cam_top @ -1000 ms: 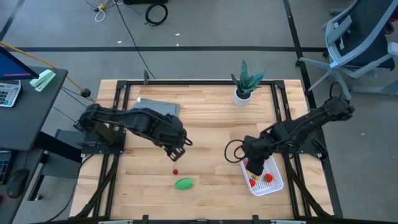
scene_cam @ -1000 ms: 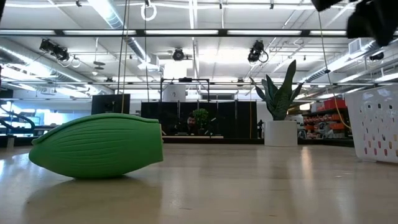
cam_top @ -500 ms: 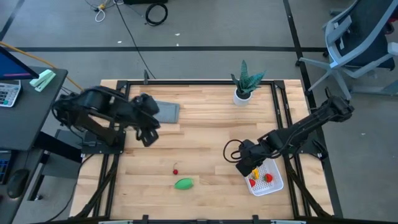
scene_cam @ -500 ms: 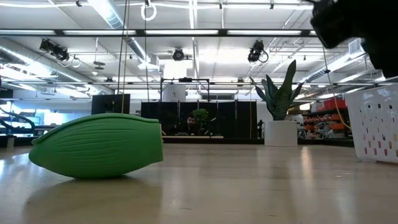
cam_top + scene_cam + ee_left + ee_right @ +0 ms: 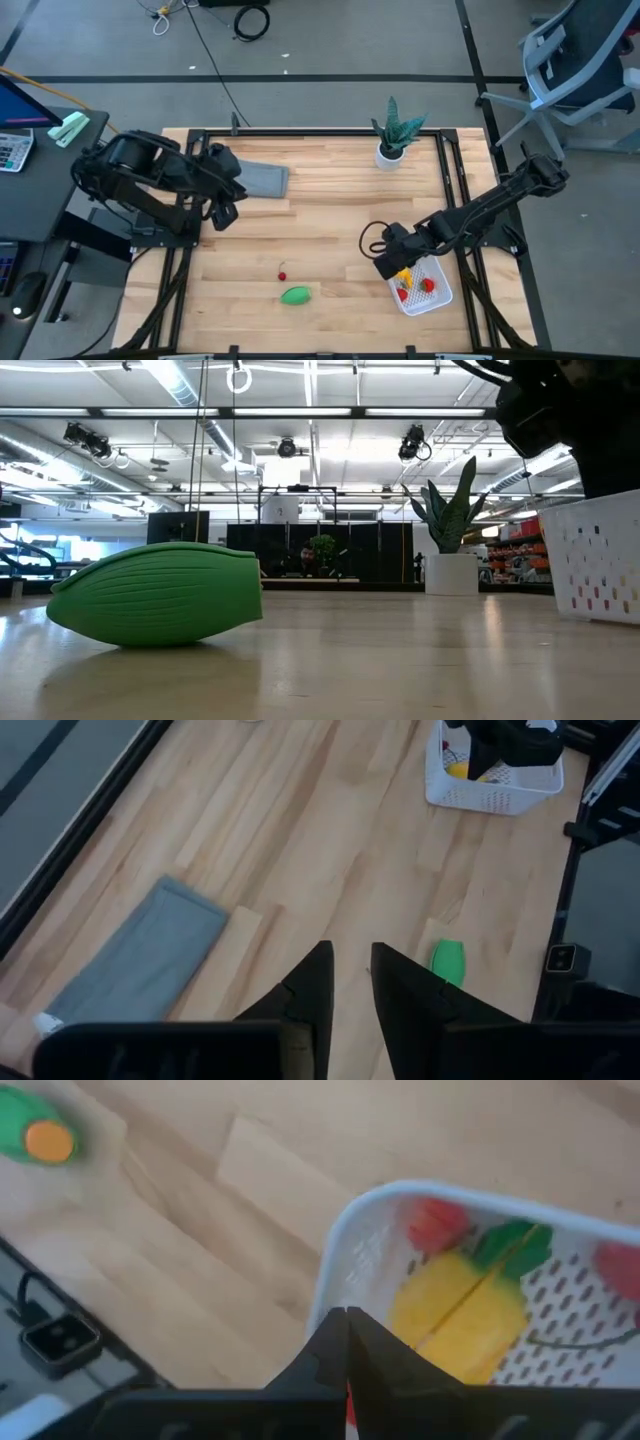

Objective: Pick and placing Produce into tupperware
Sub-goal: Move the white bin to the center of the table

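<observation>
The robot's right gripper should pull the white basket (image 5: 427, 294) by its rim (image 5: 393, 288) toward the middle for the left gripper, because the basket is far from the small red piece.
The white tupperware basket (image 5: 443, 297) stands at the table's near right and holds a yellow piece (image 5: 470, 1320) and red pieces (image 5: 435, 1225). My right gripper (image 5: 386, 267) is shut at the basket's left rim. A green oval piece (image 5: 295, 295) lies on its side near the front edge, and a small red piece (image 5: 282, 275) lies just beyond it. My left gripper (image 5: 222, 212) hangs high over the table's left side, close to the grey cloth. Its fingers (image 5: 348, 965) stand narrowly open with nothing between them. My right gripper sets its shut fingertips (image 5: 347, 1317) on the basket's white rim (image 5: 335, 1280), on the side facing the table's left. The fingers slant down from above. The basket stays on the table with the produce inside it.
A grey folded cloth (image 5: 262, 180) lies at the far left. A spiky potted plant (image 5: 392, 135) stands at the far edge, right of the middle. Black frame rails run along both table sides. Bare wood lies between the green piece and the basket.
My left gripper has drawn back from above the small red piece toward the table's left edge and has risen. My right gripper has sunk and rolled, going from over the basket to its left rim. The basket has shifted a little.
</observation>
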